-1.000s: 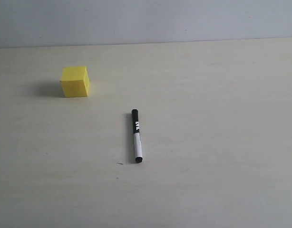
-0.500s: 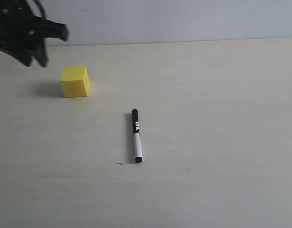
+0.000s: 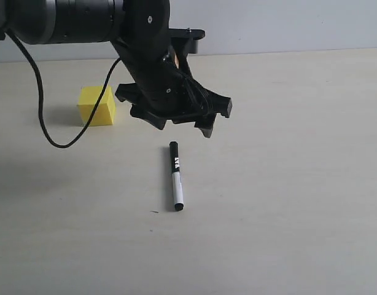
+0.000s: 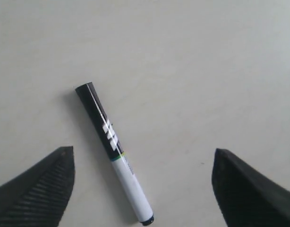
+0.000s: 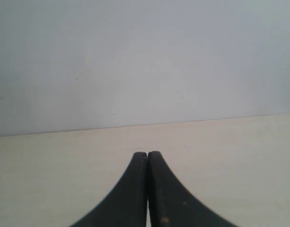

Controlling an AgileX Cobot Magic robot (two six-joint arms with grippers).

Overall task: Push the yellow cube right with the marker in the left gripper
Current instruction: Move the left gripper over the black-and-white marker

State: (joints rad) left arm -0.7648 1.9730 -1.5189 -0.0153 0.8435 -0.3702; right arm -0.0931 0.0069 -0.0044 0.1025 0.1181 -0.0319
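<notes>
The marker [image 4: 110,145] is at a slant between my left gripper's fingers. My left gripper should turn to line up with it before it closes on the white body of the marker [image 3: 176,177] next to the marker's cap.
The marker [image 3: 176,176] lies flat on the pale table, black cap toward the far side, white barrel toward the near side. My left gripper [image 3: 182,126] hangs in the air just above and behind the cap end, open wide and empty. In the left wrist view the marker [image 4: 114,152] lies slanted between the two spread fingertips [image 4: 50,182], touching neither. The yellow cube [image 3: 96,105] sits on the table left of the gripper, partly behind the arm's cable. My right gripper [image 5: 148,155] is shut with nothing in it and faces the back wall.
A black cable [image 3: 47,117] loops down from the left arm in front of the cube. The pale table [image 3: 287,184] runs to a grey wall [image 3: 287,24] at the back.
The left arm has swept in from the far left corner to above the marker's cap end, and its jaws have spread wide. Marker and cube have not moved.
</notes>
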